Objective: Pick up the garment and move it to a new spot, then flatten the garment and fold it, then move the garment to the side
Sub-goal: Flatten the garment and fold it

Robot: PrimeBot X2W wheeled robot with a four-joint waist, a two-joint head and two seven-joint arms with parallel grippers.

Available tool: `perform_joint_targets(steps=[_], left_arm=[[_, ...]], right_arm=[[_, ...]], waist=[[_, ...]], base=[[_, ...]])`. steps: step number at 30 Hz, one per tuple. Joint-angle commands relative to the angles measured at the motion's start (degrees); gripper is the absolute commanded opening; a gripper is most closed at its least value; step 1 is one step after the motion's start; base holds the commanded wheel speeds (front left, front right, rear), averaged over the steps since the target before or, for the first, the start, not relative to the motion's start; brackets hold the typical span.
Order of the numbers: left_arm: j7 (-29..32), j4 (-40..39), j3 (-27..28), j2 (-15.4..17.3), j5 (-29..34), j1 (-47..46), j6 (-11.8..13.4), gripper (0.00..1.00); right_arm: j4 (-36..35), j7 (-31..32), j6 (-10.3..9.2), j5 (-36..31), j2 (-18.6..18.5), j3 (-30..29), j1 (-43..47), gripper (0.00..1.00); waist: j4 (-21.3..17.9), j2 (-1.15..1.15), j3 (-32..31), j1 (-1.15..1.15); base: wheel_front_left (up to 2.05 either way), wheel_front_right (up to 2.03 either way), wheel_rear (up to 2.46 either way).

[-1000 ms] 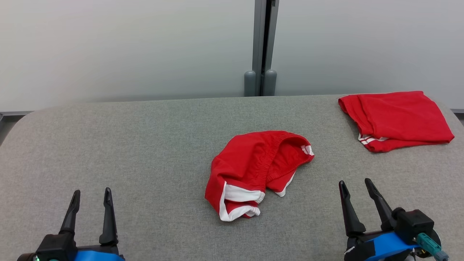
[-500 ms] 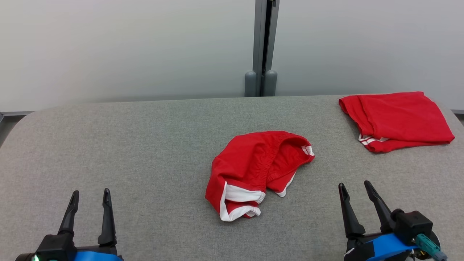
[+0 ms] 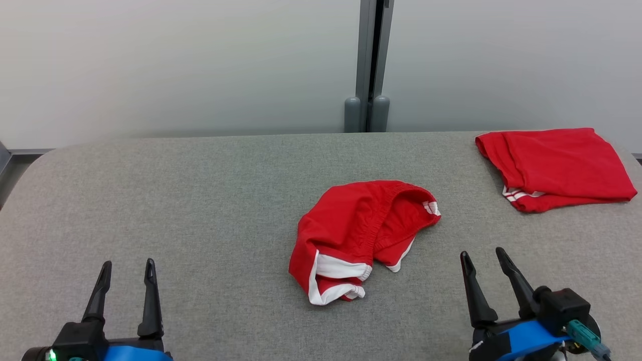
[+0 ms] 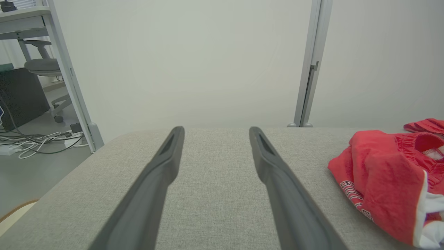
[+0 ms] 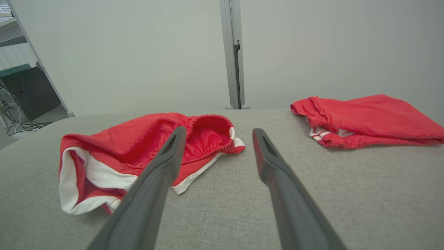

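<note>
A gathered band [image 3: 374, 226] runs around the garment's opening, so the crumpled red garment [image 3: 337, 226] will open out into wide-legged shorts when the robot pulls it flat.
A crumpled red garment [image 3: 358, 233] with white trim lies in the middle of the grey table [image 3: 200, 200]; it also shows at the right edge of the left wrist view [image 4: 385, 180] and left of centre in the right wrist view [image 5: 138, 149]. My left gripper [image 3: 127, 265] hangs open at the lower left, well apart from it. At the lower right my right gripper [image 3: 483, 254] is open, a short way right of the garment. Both hold nothing. Each wrist view shows its own two fingers spread [image 4: 215, 130] [image 5: 216, 130].
A second red garment [image 3: 556, 168], folded, lies at the table's far right corner [image 5: 367, 119]. A pale wall with a grey post [image 3: 371, 65] stands behind the table. Off the table's left end are an office chair [image 4: 43, 66] and floor cables [image 4: 38, 142].
The whole head view has shifted slightly, so the camera moved. My right gripper has edged a little left and forward. The garments lie as before.
</note>
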Motion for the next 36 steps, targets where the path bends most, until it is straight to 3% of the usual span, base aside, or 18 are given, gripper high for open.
perform_joint_targets(steps=[1, 9, 18, 36], left_arm=[[-0.26, 0.0, -0.22, -0.06, 0.43, -1.1, -0.34, 1.0], [-0.26, -0.09, -1.56, 0.04, 0.4, -3.35, -0.53, 1.0], [-0.27, 0.41, -3.88, 0.27, -0.42, -6.58, -0.58, 1.0], [-0.26, 0.96, -6.32, 0.98, -2.14, -10.74, -0.42, 1.0]], right_arm=[[-0.06, -0.23, 0.01, 0.5, -0.09, 0.63, -1.24, 1.0], [1.95, -0.22, 0.01, -0.45, -0.08, 5.83, -8.45, 1.0], [12.85, -0.23, 0.01, 1.37, -0.11, 11.52, -17.24, 1.0], [29.89, -0.22, 0.01, 9.77, -0.12, 18.22, -22.13, 1.0]], waist=[[0.22, 0.0, 0.1, 0.0], [1.96, 0.0, 2.32, 0.0], [4.58, 0.0, 5.4, 0.0], [7.77, 0.0, 10.77, 0.0]], base=[[0.0, 0.0, 0.0], [0.0, 0.0, 0.0], [0.0, 0.0, 0.0], [0.0, 0.0, 0.0]])
